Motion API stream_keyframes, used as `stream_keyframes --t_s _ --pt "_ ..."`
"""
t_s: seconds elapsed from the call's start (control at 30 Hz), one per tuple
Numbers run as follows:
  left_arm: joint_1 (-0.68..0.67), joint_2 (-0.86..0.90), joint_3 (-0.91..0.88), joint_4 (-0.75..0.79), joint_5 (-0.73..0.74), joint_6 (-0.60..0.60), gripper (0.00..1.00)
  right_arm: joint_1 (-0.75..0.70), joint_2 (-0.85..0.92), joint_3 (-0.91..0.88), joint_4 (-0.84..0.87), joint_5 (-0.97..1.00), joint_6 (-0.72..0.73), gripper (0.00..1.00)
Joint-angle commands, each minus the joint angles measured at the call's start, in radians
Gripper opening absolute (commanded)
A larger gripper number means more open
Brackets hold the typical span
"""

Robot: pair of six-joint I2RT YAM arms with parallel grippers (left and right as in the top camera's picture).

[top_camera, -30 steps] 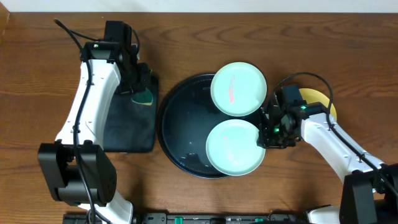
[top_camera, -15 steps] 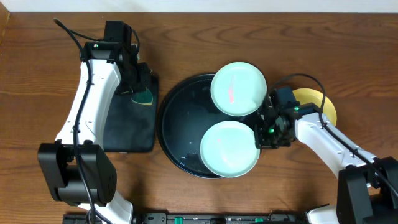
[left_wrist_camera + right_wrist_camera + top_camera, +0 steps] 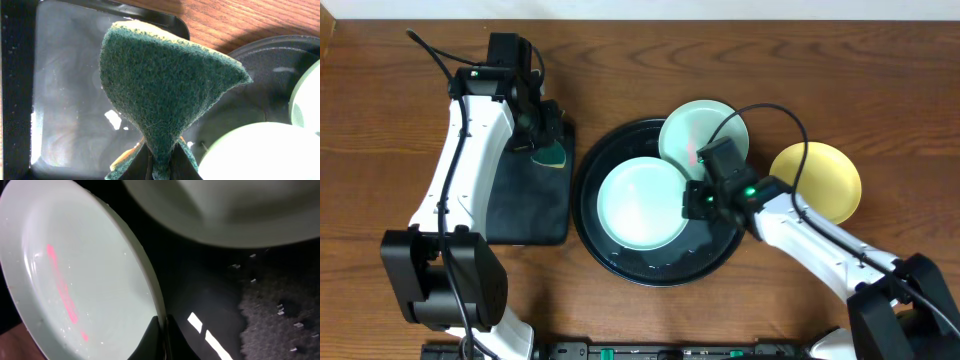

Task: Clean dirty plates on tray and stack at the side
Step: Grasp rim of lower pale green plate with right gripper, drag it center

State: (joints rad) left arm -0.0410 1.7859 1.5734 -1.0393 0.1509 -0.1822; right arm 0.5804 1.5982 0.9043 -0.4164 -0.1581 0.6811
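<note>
My right gripper has the mint plate tilted [image 3: 642,203] next to the second plate, so I should put the mint plate down flat closer to the rectangular tray and pinch the mint plate's rim before I scrub.
The round black tray [image 3: 592,235] holds a mint plate [image 3: 638,203] with a red smear [image 3: 62,287] on its left half. My right gripper [image 3: 696,200] is shut on that plate's right rim; in the right wrist view its fingers [image 3: 162,327] pinch the edge [image 3: 150,292]. A second mint plate [image 3: 692,132], also red-smeared, rests on the tray's far right rim, and shows above in the wrist view [image 3: 240,210]. The pale yellow plate [image 3: 820,182] lies on the table to the right. My left gripper [image 3: 546,143] is shut on a green sponge [image 3: 165,85].
A rectangular black tray [image 3: 525,210] lies under the sponge, left of the round tray. Its glossy floor [image 3: 65,100] fills the left wrist view, with the round tray [image 3: 270,70] and the mint plate [image 3: 255,155] to the right. Bare wood tabletop [image 3: 910,80] surrounds everything.
My right gripper shut on the near mint plate's rim and dragged it left across the round tray. The left arm and sponge have not moved.
</note>
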Motion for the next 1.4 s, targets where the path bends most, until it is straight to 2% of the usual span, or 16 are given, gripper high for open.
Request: stream_keyframes --t_s 0.0,0.2,0.27,0.33,0.57,0.7,0.8,1.03,1.17,1.37 --pt "0.002 -0.021 0.005 0.002 -0.006 0.013 0.07 0.05 0.006 0.019 0.007 0.148 0.129 0.01" --pt "0.002 -0.021 0.005 0.005 -0.005 0.013 0.07 0.084 0.067 0.019 0.079 0.187 0.138 0.01" --pt "0.002 -0.021 0.005 0.005 -0.005 0.013 0.07 0.084 0.106 0.029 0.11 0.167 0.137 0.07" --pt "0.002 -0.021 0.005 0.005 -0.005 0.013 0.07 0.079 0.146 0.06 0.112 0.134 0.116 0.07" --pt "0.002 -0.021 0.005 0.004 -0.005 0.013 0.07 0.081 0.257 0.23 -0.03 0.121 -0.015 0.24" --pt "0.0 -0.021 0.004 -0.002 -0.002 0.0 0.08 0.079 0.265 0.256 -0.056 0.123 -0.045 0.26" --pt "-0.01 -0.021 0.001 -0.008 -0.002 0.001 0.07 0.079 0.265 0.256 -0.076 0.123 -0.051 0.25" --pt "-0.069 -0.02 -0.009 -0.016 -0.002 -0.024 0.08 0.079 0.275 0.255 -0.094 0.097 -0.054 0.08" --pt "-0.105 -0.018 -0.027 -0.016 -0.002 -0.06 0.08 0.074 0.302 0.255 -0.085 0.081 -0.05 0.03" --pt "-0.127 0.004 -0.034 -0.005 -0.002 -0.089 0.07 0.046 0.319 0.255 -0.08 0.024 -0.051 0.02"
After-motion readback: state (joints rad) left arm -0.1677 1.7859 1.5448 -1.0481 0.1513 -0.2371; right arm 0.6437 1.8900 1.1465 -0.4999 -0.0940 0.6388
